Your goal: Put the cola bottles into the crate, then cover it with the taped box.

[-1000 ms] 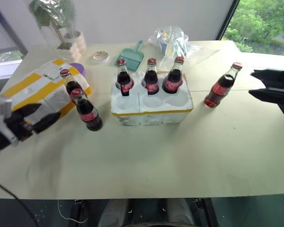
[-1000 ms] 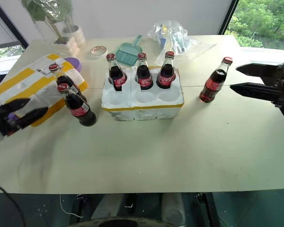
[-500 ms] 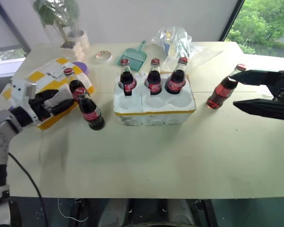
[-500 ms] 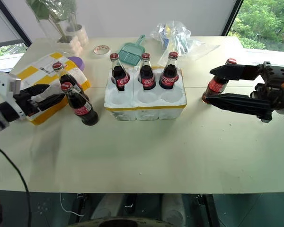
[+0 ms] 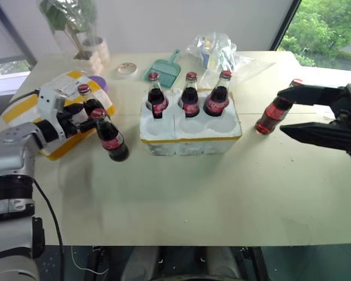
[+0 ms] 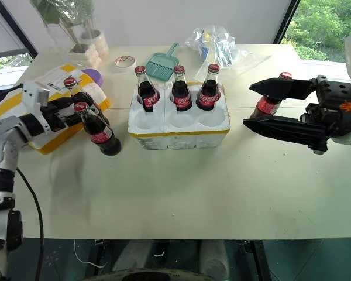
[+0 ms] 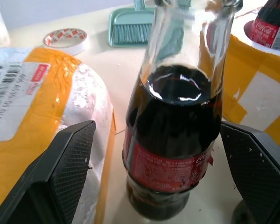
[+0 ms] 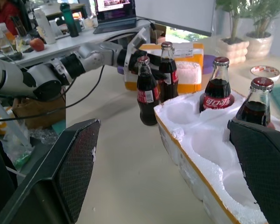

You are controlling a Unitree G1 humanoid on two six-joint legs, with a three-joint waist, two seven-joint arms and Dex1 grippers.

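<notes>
The bottles in the back wells (image 5: pixel 190 104) have sunk in up to their labels, so the lone cola bottle (image 5: pixel 273 113) will stop at about that depth when I lower it in.
The crate (image 5: pixel 190 139) stands mid-table with three cola bottles (image 5: pixel 190 100) in its back wells; its front wells are empty. Two more cola bottles stand left of it, one (image 5: pixel 89 105) against the taped box (image 5: pixel 19 109) and one (image 5: pixel 112 140) a little nearer. My left gripper (image 5: pixel 85 117) is open, with a finger (image 7: pixel 65 172) on each side of the bottle (image 7: pixel 172 140) by the box, apart from the glass. Another cola bottle (image 5: pixel 271 116) stands alone on the right. My right gripper (image 6: pixel 247 106) is open, pointing left, with nothing between its fingers (image 8: pixel 60 172).
Behind the crate lie a teal dustpan brush (image 5: pixel 162 70), a tape roll (image 5: pixel 124 69) and a crumpled plastic bag (image 5: pixel 216 52). Potted plants (image 5: pixel 88 52) stand at the far left corner. A purple lid (image 5: pixel 97 84) peeks out beside the taped box.
My left gripper has moved forward along the taped box until its open fingers flank the bottle there. My right gripper came in leftwards toward the lone bottle, then kept edging left more slowly.
</notes>
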